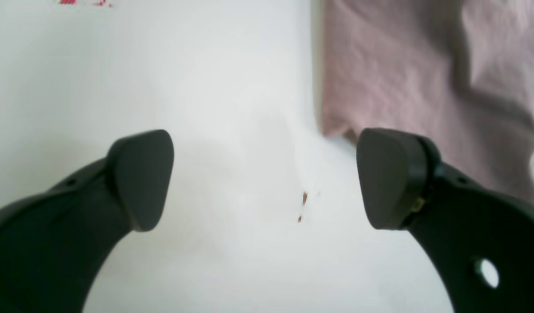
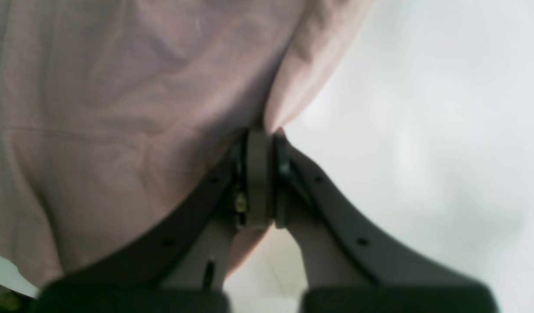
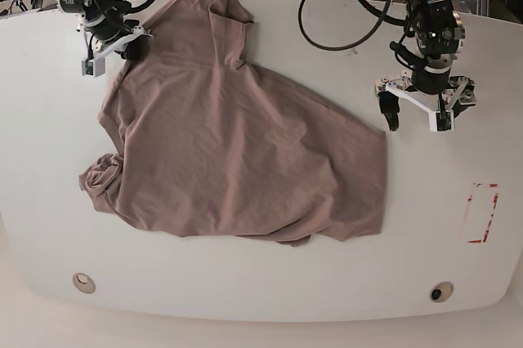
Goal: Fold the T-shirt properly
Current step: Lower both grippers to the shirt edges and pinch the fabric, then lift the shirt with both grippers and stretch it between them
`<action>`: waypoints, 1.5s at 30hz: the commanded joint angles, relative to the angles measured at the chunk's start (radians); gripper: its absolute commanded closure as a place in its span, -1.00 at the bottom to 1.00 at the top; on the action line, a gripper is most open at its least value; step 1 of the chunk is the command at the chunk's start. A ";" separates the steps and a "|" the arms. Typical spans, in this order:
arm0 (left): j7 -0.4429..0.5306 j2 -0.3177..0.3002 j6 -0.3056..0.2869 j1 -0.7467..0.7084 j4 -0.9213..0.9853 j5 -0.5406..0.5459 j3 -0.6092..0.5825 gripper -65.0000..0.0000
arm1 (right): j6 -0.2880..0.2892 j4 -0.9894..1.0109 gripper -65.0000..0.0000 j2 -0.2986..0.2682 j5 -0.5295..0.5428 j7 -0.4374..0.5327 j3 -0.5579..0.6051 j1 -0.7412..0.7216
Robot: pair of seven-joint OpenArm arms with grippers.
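I should grab the T-shirt's loose corner (image 3: 382, 135) with my left gripper before both lift and spread the wrinkled T-shirt, since my right gripper holds only a raised fold (image 2: 282, 107).
The mauve-pink T-shirt (image 3: 237, 152) lies wrinkled and spread over the white table (image 3: 261, 274), one sleeve bunched at the left (image 3: 102, 176). My right gripper (image 3: 133, 44) is at the shirt's far left edge. The right wrist view shows that gripper (image 2: 260, 134) shut on a raised fold of the T-shirt (image 2: 119, 108). My left gripper (image 3: 421, 115) hovers just right of the shirt's right corner. In the left wrist view this gripper (image 1: 265, 178) stands wide open over bare table, with the T-shirt's edge (image 1: 402, 65) beside its right finger (image 1: 391, 178).
A red-outlined rectangle (image 3: 480, 213) is marked on the table at the right. Two round fittings (image 3: 82, 283) (image 3: 441, 292) sit near the front edge. Black cables (image 3: 343, 13) trail along the back. Small brown specks (image 1: 304, 198) lie between the left fingers.
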State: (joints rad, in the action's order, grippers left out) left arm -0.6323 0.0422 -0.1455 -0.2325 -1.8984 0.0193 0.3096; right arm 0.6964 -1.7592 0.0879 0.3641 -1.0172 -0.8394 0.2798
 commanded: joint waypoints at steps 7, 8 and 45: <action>-0.106 0.034 0.001 0.184 0.142 0.005 -0.031 -0.98 | 0.002 -0.009 1.00 -0.004 -0.020 -0.022 -0.002 -0.003; -0.106 0.037 0.001 0.196 0.167 0.005 -0.033 -0.98 | 0.002 -0.009 1.00 -0.004 -0.020 -0.022 -0.002 -0.003; -0.073 -0.066 -0.139 0.178 0.142 0.003 -0.149 1.00 | 0.002 -0.048 1.00 -0.032 -0.020 -0.022 -0.004 -0.049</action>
State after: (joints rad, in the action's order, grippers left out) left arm -0.7113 0.0048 -0.2867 -0.0589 -1.6791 0.0158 0.1703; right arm 0.6998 -1.7672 0.0746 0.3489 -1.0485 -0.8429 0.2539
